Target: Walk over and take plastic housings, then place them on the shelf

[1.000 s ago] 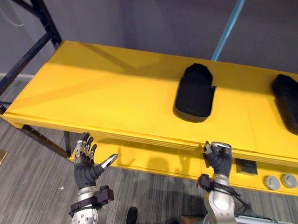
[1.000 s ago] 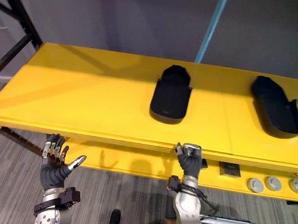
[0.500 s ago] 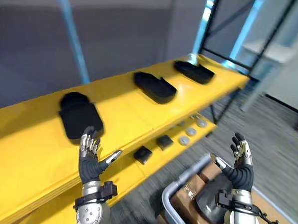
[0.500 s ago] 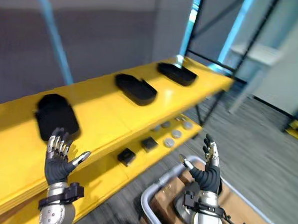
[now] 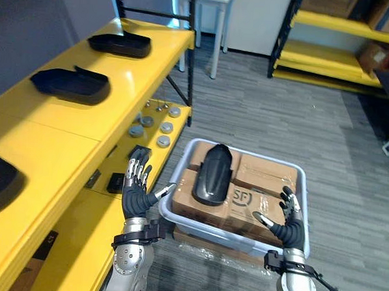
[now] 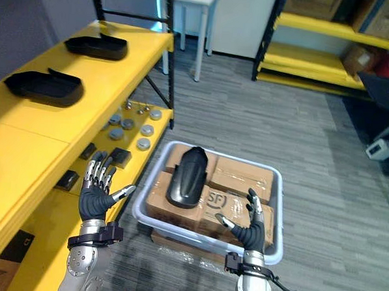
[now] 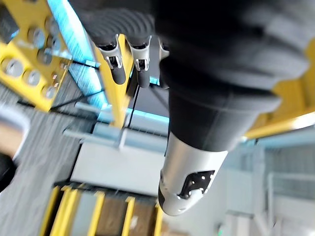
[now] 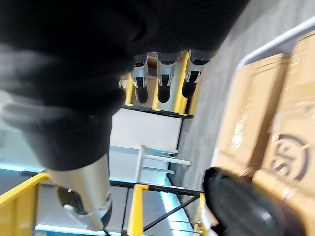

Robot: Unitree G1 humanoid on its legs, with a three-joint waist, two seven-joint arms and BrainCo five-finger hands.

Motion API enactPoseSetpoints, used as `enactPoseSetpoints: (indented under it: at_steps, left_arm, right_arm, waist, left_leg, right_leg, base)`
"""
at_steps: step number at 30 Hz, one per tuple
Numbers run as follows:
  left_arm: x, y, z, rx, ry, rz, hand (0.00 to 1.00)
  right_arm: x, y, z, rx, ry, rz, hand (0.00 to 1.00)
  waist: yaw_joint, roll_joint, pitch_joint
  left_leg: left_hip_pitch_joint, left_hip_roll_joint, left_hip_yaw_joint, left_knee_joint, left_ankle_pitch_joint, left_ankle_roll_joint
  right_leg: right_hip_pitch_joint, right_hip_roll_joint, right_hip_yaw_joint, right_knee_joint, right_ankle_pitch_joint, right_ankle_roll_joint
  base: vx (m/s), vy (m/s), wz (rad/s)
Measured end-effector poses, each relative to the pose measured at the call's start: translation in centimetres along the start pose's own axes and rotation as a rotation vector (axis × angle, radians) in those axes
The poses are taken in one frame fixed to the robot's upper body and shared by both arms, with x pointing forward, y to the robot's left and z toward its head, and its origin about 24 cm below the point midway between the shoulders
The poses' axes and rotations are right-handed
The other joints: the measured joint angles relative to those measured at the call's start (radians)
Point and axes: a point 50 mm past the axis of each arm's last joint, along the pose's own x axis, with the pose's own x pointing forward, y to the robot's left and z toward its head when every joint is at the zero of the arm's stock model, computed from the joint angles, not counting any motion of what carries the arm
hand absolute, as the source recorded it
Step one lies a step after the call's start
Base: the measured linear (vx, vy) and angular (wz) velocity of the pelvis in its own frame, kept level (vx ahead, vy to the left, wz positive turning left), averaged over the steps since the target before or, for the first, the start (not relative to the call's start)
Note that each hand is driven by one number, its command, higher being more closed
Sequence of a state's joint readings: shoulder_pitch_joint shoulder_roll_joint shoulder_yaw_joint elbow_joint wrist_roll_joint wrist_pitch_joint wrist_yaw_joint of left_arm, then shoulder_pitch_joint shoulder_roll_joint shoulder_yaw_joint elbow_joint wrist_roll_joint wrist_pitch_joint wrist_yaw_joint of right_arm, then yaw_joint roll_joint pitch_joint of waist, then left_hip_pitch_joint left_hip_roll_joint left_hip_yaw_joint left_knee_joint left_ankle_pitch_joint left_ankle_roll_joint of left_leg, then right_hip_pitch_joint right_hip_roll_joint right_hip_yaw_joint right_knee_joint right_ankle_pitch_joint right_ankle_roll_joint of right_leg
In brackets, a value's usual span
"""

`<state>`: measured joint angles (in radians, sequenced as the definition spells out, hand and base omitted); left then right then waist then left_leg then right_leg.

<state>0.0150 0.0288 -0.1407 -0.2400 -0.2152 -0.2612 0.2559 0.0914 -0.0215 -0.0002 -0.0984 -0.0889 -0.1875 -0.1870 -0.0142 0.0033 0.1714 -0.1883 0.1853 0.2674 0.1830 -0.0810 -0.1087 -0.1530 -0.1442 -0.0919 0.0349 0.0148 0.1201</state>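
I expect the housing in the bin (image 5: 214, 175) to be hollow and empty when I lift it, because the black housings on the shelf (image 5: 72, 84) are open trays.
A black plastic housing (image 5: 212, 174) lies on top of cardboard boxes (image 5: 261, 178) inside a pale grey bin (image 5: 304, 190) on the floor. My left hand (image 5: 136, 194) is raised at the bin's left near corner, open, fingers straight and holding nothing. At the bin's right near corner my right hand (image 5: 288, 225) is up and open too, palm turned toward the housing. Neither hand touches the housing. The right wrist view shows the housing (image 8: 246, 206) past the straight fingers (image 8: 165, 73). More black housings (image 5: 70, 83) (image 5: 119, 44) rest on the yellow shelf (image 5: 118, 109) to the left.
The lower shelf level carries round grey parts (image 5: 153, 125) and small black blocks (image 5: 116, 180). A white table (image 5: 205, 2) stands behind the shelf's end. A yellow rack (image 5: 331, 35) with boxes runs along the back right. Grey carpet lies open to the right of the bin.
The camera has swung from the shelf round to the bin on the floor. My right hand, curled at the shelf edge a second ago, has opened. Both hands now flank the bin.
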Motion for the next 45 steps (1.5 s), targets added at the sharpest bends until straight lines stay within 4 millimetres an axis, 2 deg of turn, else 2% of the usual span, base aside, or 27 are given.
enactPoseSetpoints:
  at_steps: [3,5,6,7,8,9,10,11,12,14,15,16,18,22,25,26,27,30,34,38,45]
  left_arm:
    - [0.0,-2.1,-0.8,-0.077,0.03,-0.038,0.0]
    - [-0.2,-1.9,-2.0,-0.09,0.086,-0.031,0.0]
    - [-0.3,-1.7,-2.6,-0.088,0.117,-0.024,0.0]
    - [-0.8,-1.6,-3.6,-0.082,0.163,-0.022,0.0]
    - [-1.1,-1.4,-4.2,-0.074,0.19,-0.015,0.0]
    - [-2.0,-0.7,-5.7,-0.048,0.269,0.009,0.0]
    - [-2.7,-0.2,-6.4,-0.034,0.31,0.024,0.0]
    - [-3.2,0.1,-6.7,-0.015,0.335,0.026,0.0]
    - [-4.3,0.7,-7.6,0.048,0.39,0.011,0.0]
    - [-5.7,1.6,-8.8,0.113,0.468,-0.011,0.0]
    - [-6.9,2.4,-9.7,0.161,0.528,-0.008,0.0]
    - [-7.4,2.7,-10.1,0.184,0.554,-0.008,0.0]
    - [-8.2,3.8,-10.8,0.285,0.61,-0.039,0.0]
    - [-8.5,5.1,-11.9,0.43,0.659,-0.082,0.0]
    - [-7.9,5.7,-13.2,0.501,0.696,-0.093,0.0]
    - [-7.8,5.8,-13.3,0.508,0.701,-0.091,0.0]
    - [-7.4,5.9,-13.6,0.522,0.703,-0.087,0.0]
    - [-6.8,6.2,-14.3,0.554,0.722,-0.079,0.0]
    - [-6.7,6.7,-15.1,0.584,0.761,-0.039,0.0]
    - [-7.1,7.4,-15.6,0.587,0.805,0.001,0.0]
    - [-6.1,7.7,-15.7,0.571,0.809,0.041,0.0]
  right_arm:
    - [-0.6,-0.8,-1.2,-0.064,0.061,0.007,0.0]
    - [-0.9,-0.9,-2.2,-0.094,0.1,0.004,0.0]
    - [-1.0,-1.0,-2.7,-0.101,0.125,-0.002,0.0]
    - [-1.1,-1.0,-3.6,-0.111,0.167,-0.008,0.0]
    - [-1.1,-1.1,-4.1,-0.119,0.187,-0.009,0.0]
    - [-0.6,-1.0,-4.8,-0.139,0.223,-0.01,0.0]
    - [0.1,-0.7,-4.8,-0.139,0.222,-0.009,0.0]
    - [0.7,-0.5,-4.7,-0.139,0.217,-0.012,0.0]
    - [2.5,0.3,-4.5,-0.148,0.204,-0.022,0.0]
    - [4.2,1.2,-4.2,-0.169,0.194,-0.025,0.0]
    - [5.5,1.9,-3.8,-0.169,0.184,-0.033,0.0]
    - [5.9,2.0,-3.7,-0.171,0.182,-0.041,0.0]
    - [6.6,3.0,-2.9,-0.151,0.162,-0.065,0.0]
    - [9.4,4.7,-0.2,-0.15,0.09,-0.09,0.0]
    - [13.2,5.8,3.5,-0.113,0.026,-0.151,0.0]
    - [13.7,6.0,4.1,-0.109,0.015,-0.158,0.0]
    - [14.5,5.9,5.2,-0.097,-0.005,-0.184,0.0]
    - [16.3,5.2,6.2,-0.086,0.02,-0.252,0.0]
    - [18.2,3.5,6.3,-0.142,0.093,-0.303,0.0]
    - [19.1,3.5,6.8,-0.163,0.119,-0.293,0.0]
    - [21.0,2.0,9.7,-0.208,0.078,-0.298,0.0]
  waist:
    - [-0.014,0.027,-0.006]
    - [-0.035,0.031,-0.004]
    - [-0.034,0.037,0.0]
    - [-0.029,0.041,0.004]
    - [-0.026,0.046,0.009]
    - [-0.01,0.067,0.02]
    - [0.004,0.083,0.021]
    - [0.012,0.082,0.023]
    - [0.041,0.083,0.029]
    - [0.057,0.086,0.036]
    - [0.072,0.106,0.038]
    - [0.091,0.106,0.042]
    - [0.102,0.076,0.065]
    - [0.109,0.078,0.122]
    - [0.143,0.074,0.184]
    - [0.142,0.073,0.191]
    - [0.143,0.069,0.213]
    - [0.145,0.057,0.261]
    - [0.167,0.056,0.275]
    - [0.182,0.053,0.284]
    - [0.203,0.044,0.292]
  left_leg:
    - [0.055,0.056,-0.021,-0.101,0.059,-0.044]
    - [0.072,0.077,-0.055,-0.077,0.054,-0.052]
    - [0.062,0.087,-0.074,-0.028,0.044,-0.052]
    - [0.031,0.096,-0.103,0.067,0.025,-0.023]
    - [0.015,0.1,-0.117,0.12,0.018,-0.011]
    - [-0.033,0.107,-0.175,0.254,0.011,0.005]
    - [-0.068,0.104,-0.228,0.32,0.01,0.005]
    - [-0.092,0.091,-0.266,0.35,-0.001,-0.005]
    - [-0.105,0.028,-0.343,0.352,-0.056,-0.026]
    - [-0.104,-0.037,-0.38,0.261,-0.07,-0.021]
    - [-0.088,-0.05,-0.377,0.121,-0.035,0.007]
    - [-0.075,-0.05,-0.375,0.107,0.023,-0.009]
    - [-0.073,-0.08,-0.354,0.083,0.035,0.007]
    - [-0.105,-0.096,-0.338,0.084,0.039,0.014]
    - [-0.116,-0.077,-0.291,0.022,0.074,0.024]
    - [-0.122,-0.075,-0.285,0.01,0.083,0.025]
    - [-0.128,-0.073,-0.276,-0.01,0.098,0.024]
    - [-0.149,-0.07,-0.274,-0.024,0.116,0.025]
    - [-0.213,-0.067,-0.299,-0.061,0.163,0.024]
    - [-0.243,-0.064,-0.33,-0.084,0.188,0.019]
    - [-0.315,-0.063,-0.407,-0.13,0.237,0.006]
  right_leg:
    - [0.018,0.067,-0.036,0.013,-0.006,-0.018]
    - [0.054,0.083,-0.075,0.046,-0.054,-0.053]
    - [0.068,0.088,-0.094,0.07,-0.077,-0.061]
    - [0.095,0.089,-0.119,0.086,-0.106,-0.069]
    - [0.114,0.091,-0.131,0.087,-0.112,-0.074]
    - [0.151,0.102,-0.145,0.083,-0.118,-0.083]
    - [0.164,0.109,-0.14,0.076,-0.122,-0.09]
    - [0.162,0.105,-0.13,0.072,-0.127,-0.097]
    - [0.151,0.088,-0.091,0.07,-0.126,-0.101]
    - [0.149,0.072,-0.072,0.062,-0.119,-0.094]
    - [0.147,0.078,-0.054,0.062,-0.115,-0.08]
    - [0.144,0.08,-0.035,0.064,-0.116,-0.073]
    - [0.135,0.049,-0.028,0.048,-0.103,-0.054]
    - [0.1,0.029,-0.023,0.042,-0.082,-0.035]
    - [0.039,0.039,0.02,0.025,-0.029,-0.034]
    - [0.028,0.04,0.025,0.017,-0.017,-0.033]
    - [0.013,0.042,0.027,0.007,-0.002,-0.034]
    - [-0.009,0.046,0.027,-0.01,0.021,-0.031]
    - [-0.074,0.055,0.018,-0.024,0.051,-0.031]
    - [-0.098,0.064,-0.002,-0.025,0.053,-0.033]
    - [-0.162,0.08,-0.043,-0.026,0.055,-0.037]
  base:
    - [0.02,-0.222,0.07]
    - [0.03,-0.17,0.42]
    - [0.02,-0.159,0.68]
    - [0.0,-0.116,0.58]
    - [-0.02,-0.128,0.6]
    - [-0.04,-0.113,0.33]
    - [-0.04,-0.067,0.16]
    - [-0.02,0.075,-0.32]
    - [0.0,0.146,-0.46]
    - [0.01,0.172,-0.47]
    - [0.03,0.132,-0.52]
    - [0.08,0.169,-0.54]
    - [0.11,0.131,-0.12]
    - [0.06,0.087,-0.05]
    - [-0.03,0.014,-0.43]
    - [-0.04,0.013,-0.33]
    - [-0.03,0.011,-0.15]
    - [-0.08,0.01,-0.07]
    - [-0.08,0.013,0.08]
    - [-0.08,-0.004,0.18]
    - [-0.07,-0.006,0.18]
